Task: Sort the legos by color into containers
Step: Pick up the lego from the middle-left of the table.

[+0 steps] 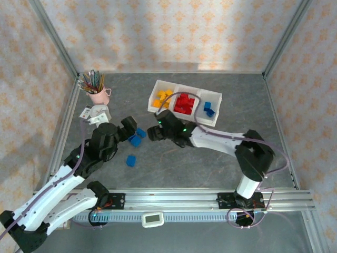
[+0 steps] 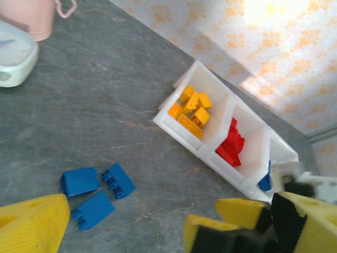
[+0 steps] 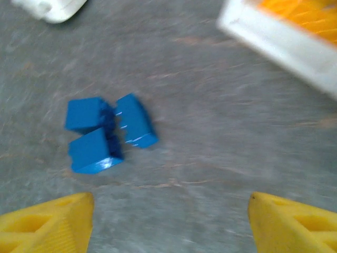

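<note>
My right gripper is in line with that lego's ends point(image 3: 116, 154), which lie free, so it should keep moving toward the cluster's near blue lego point(image 1: 135, 141) until the fingers are on both sides of it.
The containers point(image 1: 216, 103) stand as one white tray of three bins at the back of the table, with yellow legos point(image 1: 163, 98) in the left bin, red legos point(image 1: 183, 104) in the middle and blue legos point(image 1: 209, 109) in the right. Three loose blue legos point(image 2: 93, 210) lie in a cluster point(image 1: 138, 137) on the grey table, and one more blue lego point(image 1: 130, 160) sits nearer the front. My left gripper point(image 1: 130, 128) hangs open just left of the cluster. My right gripper point(image 3: 171, 211) is open over bare table, the blue cluster point(image 3: 95, 152) ahead to its left, nothing between its fingers.
A pink cup of pencils point(image 1: 97, 94) and a white object point(image 1: 98, 113) stand at the back left. Metal frame rails border the table. My two grippers are close together near the cluster; the right arm's yellow fingers point(image 2: 231, 211) show in the left wrist view.
</note>
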Tool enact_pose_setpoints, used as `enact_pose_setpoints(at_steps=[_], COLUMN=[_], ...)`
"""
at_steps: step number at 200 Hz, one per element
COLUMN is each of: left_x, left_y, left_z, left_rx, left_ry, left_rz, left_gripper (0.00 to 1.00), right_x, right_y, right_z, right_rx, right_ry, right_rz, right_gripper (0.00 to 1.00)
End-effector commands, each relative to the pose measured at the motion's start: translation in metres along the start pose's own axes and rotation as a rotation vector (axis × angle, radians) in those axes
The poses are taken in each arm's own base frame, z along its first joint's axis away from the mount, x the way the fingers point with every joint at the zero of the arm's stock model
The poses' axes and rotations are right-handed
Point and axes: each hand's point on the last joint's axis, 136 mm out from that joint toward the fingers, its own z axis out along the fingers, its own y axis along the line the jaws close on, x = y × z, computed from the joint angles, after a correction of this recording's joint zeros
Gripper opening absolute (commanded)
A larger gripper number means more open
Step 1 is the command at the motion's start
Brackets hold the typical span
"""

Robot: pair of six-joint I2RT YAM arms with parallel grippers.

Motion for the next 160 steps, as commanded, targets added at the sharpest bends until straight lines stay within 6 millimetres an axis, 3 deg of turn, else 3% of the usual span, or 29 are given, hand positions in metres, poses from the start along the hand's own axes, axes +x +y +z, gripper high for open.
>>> enact_pose_setpoints(at_steps=[1, 29, 52, 125, 160], left_x=[0.001, -0.003, -0.002, -0.002, -0.001], left_y=[0.035, 0.048, 0.054, 0.058, 0.058], left_z=[-0.011, -0.023, -0.027, -0.027, -0.025], left_rx=[-0.116, -0.136, -0.143, -0.146, -0.145], left_ry=[-0.020, -0.049, -0.054, -0.070, -0.071], left_rz=[-0.020, -0.046, -0.058, -0.063, -0.060], left_gripper=[0.99, 0.99, 0.99, 0.99, 0.99], right_x=[0.003, 0.013, 0.019, 0.027, 0.031], right_y=[0.031, 0.060, 0.070, 0.063, 0.059], right_z=[0.022, 0.047, 0.067, 0.114, 0.126], right_rx=[-0.049, -0.084, -0.077, 0.024, 0.044], right_ry=[0.009, 0.036, 0.063, 0.105, 0.119], right_rz=[-0.047, -0.111, -0.144, -0.211, -0.232], right_gripper=[0.76, 0.74, 0.74, 0.72, 0.62])
